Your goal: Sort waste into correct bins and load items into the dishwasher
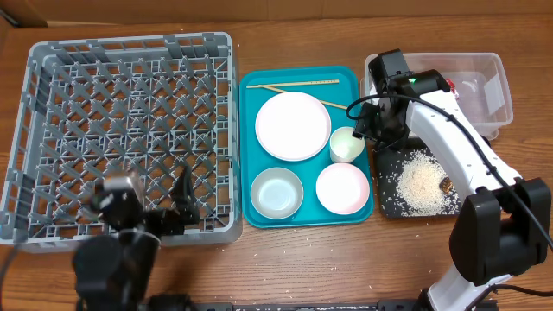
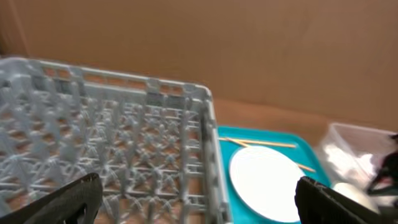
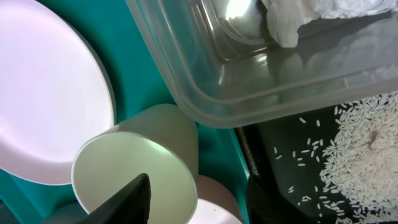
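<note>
Next, my right gripper passes the small white cup (image 1: 345,146) over for loading into the grey rack (image 1: 207,164), since the cup sits across the teal tray from my left gripper.
My right gripper (image 1: 370,121) (image 3: 199,199) is open and straddles the right wall of the small white cup (image 1: 346,144) (image 3: 134,168): one finger over its mouth, the other over the black tray (image 1: 389,203) (image 3: 280,162). The black tray holds rice grains (image 1: 422,180) (image 3: 367,149). The clear tub (image 1: 505,95) (image 3: 249,74) holds the white napkin (image 3: 311,12). The plate (image 1: 292,125) (image 2: 264,183), chopsticks (image 1: 294,85) and two bowls (image 1: 276,192) (image 1: 343,187) lie on the teal tray (image 1: 244,147). My left gripper (image 1: 177,203) (image 2: 199,205) is open and empty over the near right part of the grey rack (image 1: 130,43) (image 2: 149,93). A red wrapper is visible in the clear tub.
The rack fills the left of the wooden table and holds nothing. The teal tray sits between the rack and the two bins. A cardboard wall stands behind the table.
</note>
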{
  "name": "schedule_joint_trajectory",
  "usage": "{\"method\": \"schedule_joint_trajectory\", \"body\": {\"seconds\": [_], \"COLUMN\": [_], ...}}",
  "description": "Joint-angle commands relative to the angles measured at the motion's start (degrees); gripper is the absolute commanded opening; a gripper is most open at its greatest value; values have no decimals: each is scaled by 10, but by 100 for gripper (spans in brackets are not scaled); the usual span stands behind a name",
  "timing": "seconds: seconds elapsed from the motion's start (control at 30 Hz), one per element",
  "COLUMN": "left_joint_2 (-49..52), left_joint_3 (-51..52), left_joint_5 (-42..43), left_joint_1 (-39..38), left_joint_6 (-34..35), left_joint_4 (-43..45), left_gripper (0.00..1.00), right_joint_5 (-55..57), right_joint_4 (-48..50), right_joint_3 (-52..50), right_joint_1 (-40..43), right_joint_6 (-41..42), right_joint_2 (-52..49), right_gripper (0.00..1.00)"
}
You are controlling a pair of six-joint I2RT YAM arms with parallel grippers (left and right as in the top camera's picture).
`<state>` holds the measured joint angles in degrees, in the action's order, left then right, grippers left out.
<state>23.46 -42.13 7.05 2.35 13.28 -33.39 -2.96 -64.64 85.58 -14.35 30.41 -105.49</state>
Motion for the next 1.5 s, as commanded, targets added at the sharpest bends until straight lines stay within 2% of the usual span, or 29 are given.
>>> {"method": "schedule_joint_trajectory", "body": {"seconds": [0.0, 0.2, 0.33, 0.43, 0.6, 0.83, 0.97, 1.03, 1.3, 1.4, 1.47], "left_joint_2": [96, 228, 286, 335, 395, 428, 428, 428, 440, 448, 453], "left_joint_3": [-93, -177, -177, -177, -177, -177, -177, -177, -177, -177, -177], "left_joint_5": [99, 259, 286, 300, 340, 464, 560, 616, 820, 835, 835], "left_joint_1": [3, 3, 3, 3, 3, 3, 3, 4, 7, 7, 7], "left_joint_6": [33, 33, 41, 83, 81, 36, 32, 29, 15, 19, 15], "left_joint_4": [-52, -114, -114, -146, -172, -122, -69, -44, 49, 71, 73], "left_gripper": [100, 100, 100, 100, 100, 100, 100, 100, 100, 100, 100], "right_joint_5": [3, 3, 3, 3, 3, -22, -115, -205, -468, -612, -654], "right_joint_4": [3, 20, 45, 58, 74, 43, 17, 16, 39, 55, 64], "right_joint_3": [-1, -11, -45, -62, -64, -33, 11, 29, 34, 34, 33], "right_joint_1": [-2, -14, -18, -18, -18, -15, -6, 1, 15, 15, 15], "right_joint_6": [-4, -4, -2, -2, -2, -12, -60, -96, -153, -204, -216], "right_joint_2": [-4, -20, -20, -20, -20, -9, 30, 65, 171, 173, 173], "right_gripper": [48, 43, 34, 24, 4, 4, 4, 4, 4, 4, 4]}}
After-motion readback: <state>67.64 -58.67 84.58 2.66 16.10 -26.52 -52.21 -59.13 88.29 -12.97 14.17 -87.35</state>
